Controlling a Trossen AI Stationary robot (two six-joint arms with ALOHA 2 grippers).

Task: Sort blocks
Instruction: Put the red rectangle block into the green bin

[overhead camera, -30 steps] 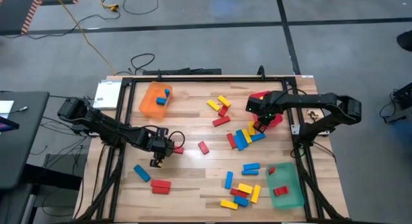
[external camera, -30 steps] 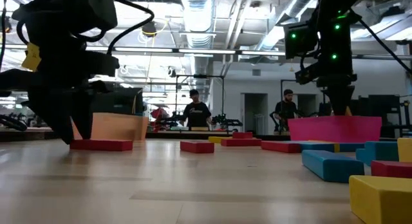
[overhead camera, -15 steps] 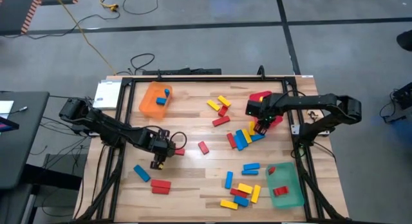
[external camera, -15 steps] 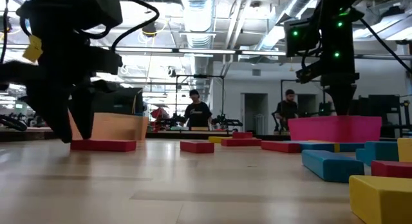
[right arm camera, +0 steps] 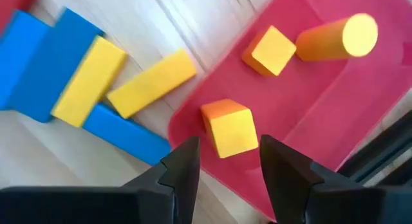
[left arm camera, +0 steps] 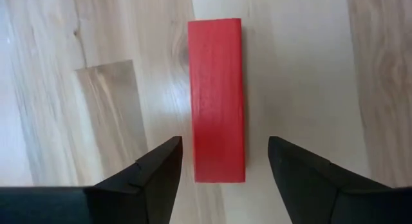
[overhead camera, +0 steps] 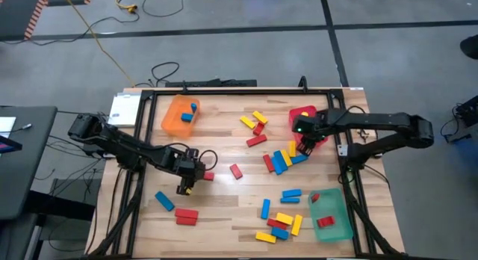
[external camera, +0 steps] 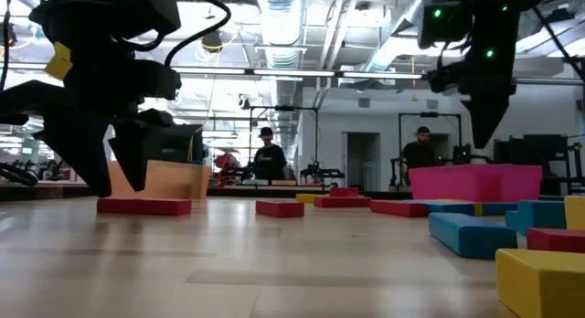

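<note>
I should pick up the red block [overhead camera: 208, 176] under my left gripper and hand it to my right gripper, because the green tray [overhead camera: 334, 208] is far across from that block.
A red block [left arm camera: 217, 98] lies flat on the wooden table, seen too in the high view [overhead camera: 208, 175]. My left gripper [left arm camera: 225, 156] hangs over it, pointing down, open; one finger stands on each long side with a gap to the block. My right gripper [right arm camera: 228, 153] is open above the red tray [right arm camera: 309, 102] at the table's right [overhead camera: 302, 113]. Below it a yellow block [right arm camera: 228, 127] rests on the tray floor near the rim, with two more yellow blocks deeper in. More red, yellow and blue blocks [overhead camera: 282, 159] lie scattered over the middle and right.
An orange tray [overhead camera: 181, 116] with blue blocks stands at the far left, and a green tray [overhead camera: 331, 215] with red blocks at the near right. A block cluster [overhead camera: 278, 224] lies near the front edge. People stand in the room beyond the table.
My left gripper's fingers have spread wider apart over the red block, which stays where it was on the table. My right gripper has risen from the red tray, its fingers now well above the tray's rim.
</note>
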